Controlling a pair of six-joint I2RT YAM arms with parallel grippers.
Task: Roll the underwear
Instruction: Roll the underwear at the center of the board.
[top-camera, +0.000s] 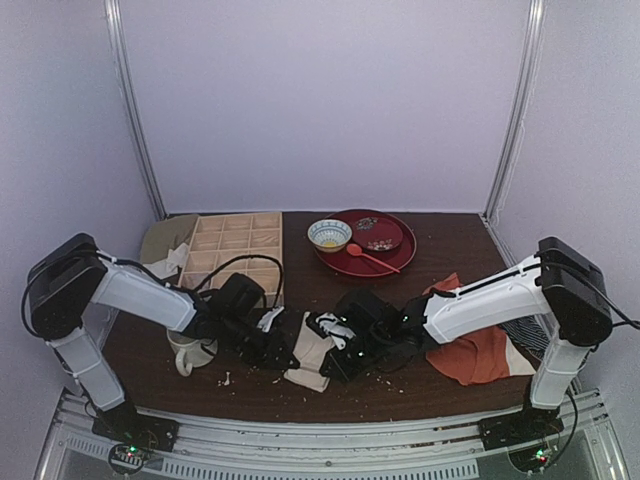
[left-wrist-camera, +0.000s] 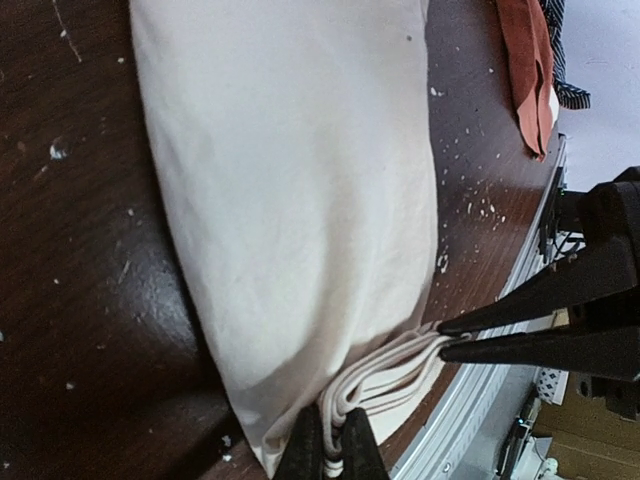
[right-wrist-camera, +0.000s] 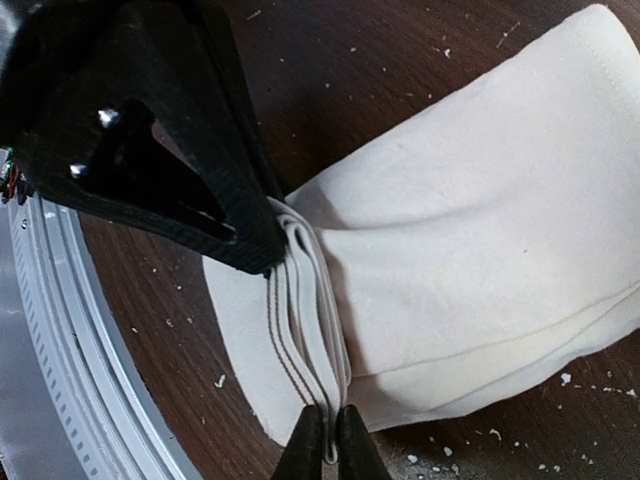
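Observation:
I can see my right gripper pinches only the layered edge of the underwear (right-wrist-camera: 308, 320), so I should open it and straddle the underwear's near fold (right-wrist-camera: 242, 345) while my left gripper holds the layered edge.
The cream underwear (top-camera: 310, 358) lies folded into a narrow band on the dark table near the front edge, between the two grippers. In the left wrist view the underwear (left-wrist-camera: 300, 180) fills the middle, and my left gripper (left-wrist-camera: 333, 445) is shut on the stacked folded edges at its near end. My right gripper (left-wrist-camera: 445, 338) pinches the same stack from the right. In the right wrist view my right gripper (right-wrist-camera: 328, 435) is shut on the layered edge of the underwear (right-wrist-camera: 480, 220), with my left gripper (right-wrist-camera: 262, 255) clamped on it just above. No label shows.
A white mug (top-camera: 190, 350) stands left of the left gripper. A wooden compartment box (top-camera: 235, 250) is at the back left. A red tray (top-camera: 395, 262) with a bowl (top-camera: 329, 234) is at the back. An orange-red garment (top-camera: 480, 350) and a striped cloth (top-camera: 530, 335) lie at the right. Crumbs dot the table.

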